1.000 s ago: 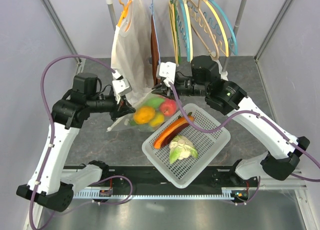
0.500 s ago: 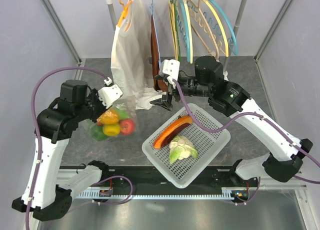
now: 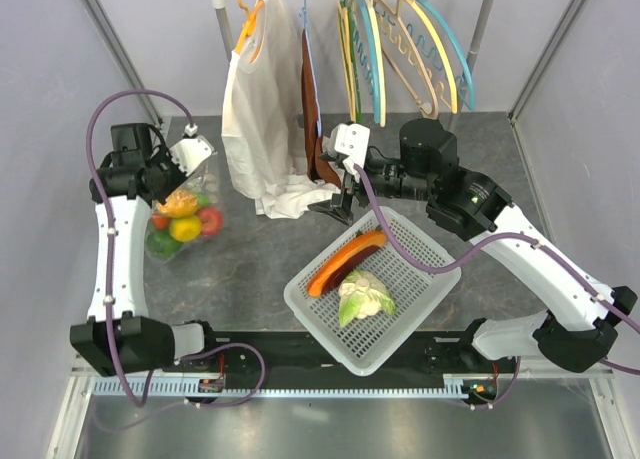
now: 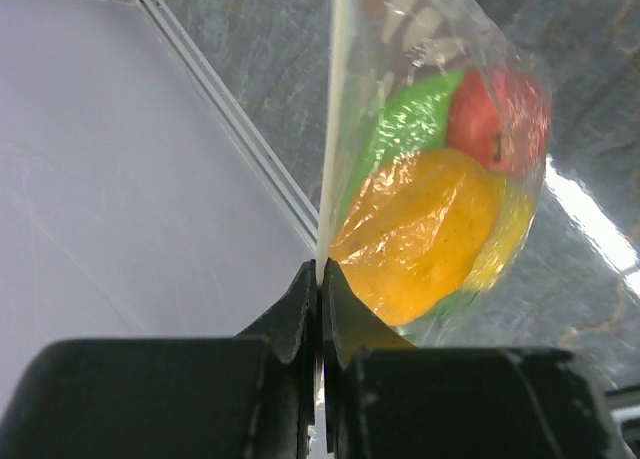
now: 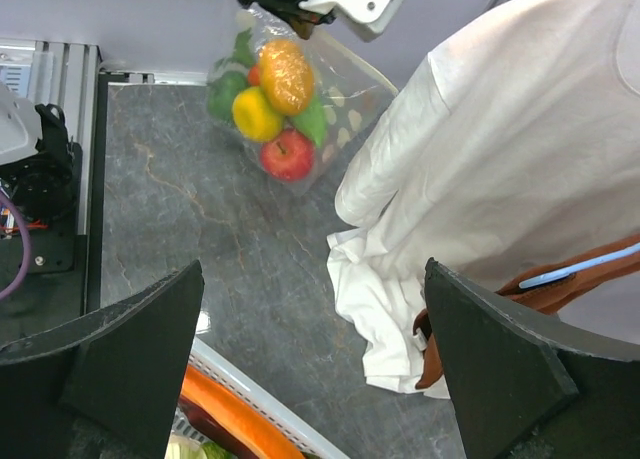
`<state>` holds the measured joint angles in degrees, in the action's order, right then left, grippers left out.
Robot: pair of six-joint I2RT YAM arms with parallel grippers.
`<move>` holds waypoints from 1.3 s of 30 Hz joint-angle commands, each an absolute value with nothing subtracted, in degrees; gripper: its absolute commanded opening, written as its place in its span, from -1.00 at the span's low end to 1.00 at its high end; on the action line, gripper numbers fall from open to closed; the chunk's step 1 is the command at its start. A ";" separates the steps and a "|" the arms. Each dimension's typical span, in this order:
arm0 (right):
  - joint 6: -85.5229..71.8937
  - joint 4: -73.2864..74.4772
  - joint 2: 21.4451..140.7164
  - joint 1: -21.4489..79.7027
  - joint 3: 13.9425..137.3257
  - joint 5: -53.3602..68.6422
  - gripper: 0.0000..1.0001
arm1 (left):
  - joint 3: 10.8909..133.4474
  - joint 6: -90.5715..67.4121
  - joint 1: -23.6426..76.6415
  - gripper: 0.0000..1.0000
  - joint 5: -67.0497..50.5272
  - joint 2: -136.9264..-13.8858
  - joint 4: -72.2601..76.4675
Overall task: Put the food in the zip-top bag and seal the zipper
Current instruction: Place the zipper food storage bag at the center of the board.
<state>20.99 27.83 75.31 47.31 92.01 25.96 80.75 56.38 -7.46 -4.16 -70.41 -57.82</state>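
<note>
The zip-top bag (image 3: 184, 221) is hanging by its top edge from my left gripper, so next I put the bag down flat beside the basket before I seal the zipper.
The zip-top bag (image 3: 182, 217) hangs above the table at the far left, with an orange pepper (image 4: 425, 229), a red apple (image 4: 500, 114) and green and yellow pieces of the food inside. My left gripper (image 3: 188, 161) is shut on its top edge, and the pale zipper strip (image 4: 333, 129) runs straight into the jaws (image 4: 320, 279). My right gripper (image 3: 335, 201) stands wide open over the table near the white garment, holding nothing (image 5: 315, 359). It looks toward the bag (image 5: 285, 89). A long orange piece (image 3: 345, 262) and a cauliflower (image 3: 363, 297) lie in the basket.
The white lattice basket (image 3: 420, 289) stands at the front centre, its rim (image 5: 255, 404) just under my right gripper. A white garment (image 3: 262, 109) hangs from the back rail with its hem on the table (image 5: 390, 279). Coloured hangers (image 3: 400, 49) hang to its right.
My right gripper has let go of the bag and opened wide. My left arm has swung the bag, food inside, away from the middle to the far left.
</note>
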 commanded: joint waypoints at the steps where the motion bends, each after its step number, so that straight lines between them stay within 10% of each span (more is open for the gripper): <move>1: 21.53 27.16 74.26 47.20 91.58 24.79 0.96 | 86.39 60.91 -8.96 -0.96 -10.81 -74.95 -49.14; 11: 22.06 27.42 74.45 46.93 91.94 24.70 0.96 | 93.70 65.91 -11.78 -0.96 -12.29 -89.82 -35.51; 19: 22.24 27.51 73.04 46.67 89.74 24.26 0.96 | 61.90 80.76 -11.25 -0.96 -18.89 -75.71 -30.50; 39: 21.45 28.21 73.48 46.67 90.53 24.08 0.96 | 43.60 95.45 -5.20 -0.96 -28.12 -54.34 -71.89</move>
